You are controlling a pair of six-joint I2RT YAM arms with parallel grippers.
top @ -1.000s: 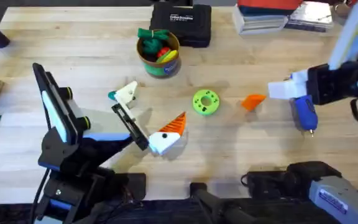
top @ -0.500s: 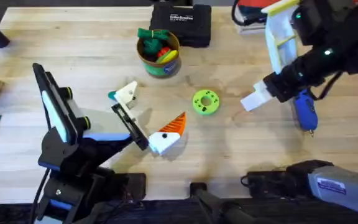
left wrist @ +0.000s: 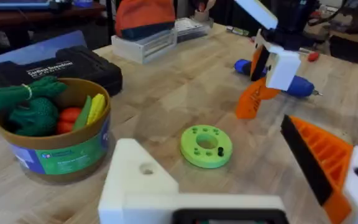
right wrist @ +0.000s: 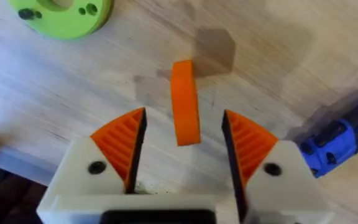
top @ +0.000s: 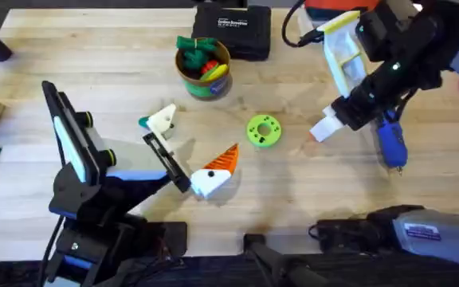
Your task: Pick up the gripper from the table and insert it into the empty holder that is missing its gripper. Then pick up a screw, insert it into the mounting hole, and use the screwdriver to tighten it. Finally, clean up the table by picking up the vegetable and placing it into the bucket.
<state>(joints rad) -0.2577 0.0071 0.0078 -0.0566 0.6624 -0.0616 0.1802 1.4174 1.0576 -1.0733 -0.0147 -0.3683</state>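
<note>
The small orange piece [right wrist: 185, 103] should fit into the white block at the bar's far end [top: 162, 119] and stay when I push it, because that block is empty.
My right gripper [top: 323, 129] hangs open over the table, its orange ribbed fingers [right wrist: 122, 142] on either side of a small orange piece [right wrist: 184, 102], not touching it. The blue screwdriver [top: 390, 142] lies just right of it. The holder [top: 168, 162], a black bar, ends my left arm. One finger of my left gripper [top: 213, 171], a white block with an orange wedge, sits at the bar's near end. A white block [top: 164, 119] with the teal vegetable [top: 143, 122] beside it is at the far end. My left gripper [left wrist: 229, 177] is open.
The bucket [top: 202, 84], with toy vegetables inside, stands at the back centre. A black case [top: 231, 30] lies behind it. A bright green disc with holes [top: 263, 131] lies between the two grippers. Boxes are stacked at the back right.
The right arm swung from the right edge down and leftward. Its gripper now points down over the orange piece. The left arm and the other things have not moved.
</note>
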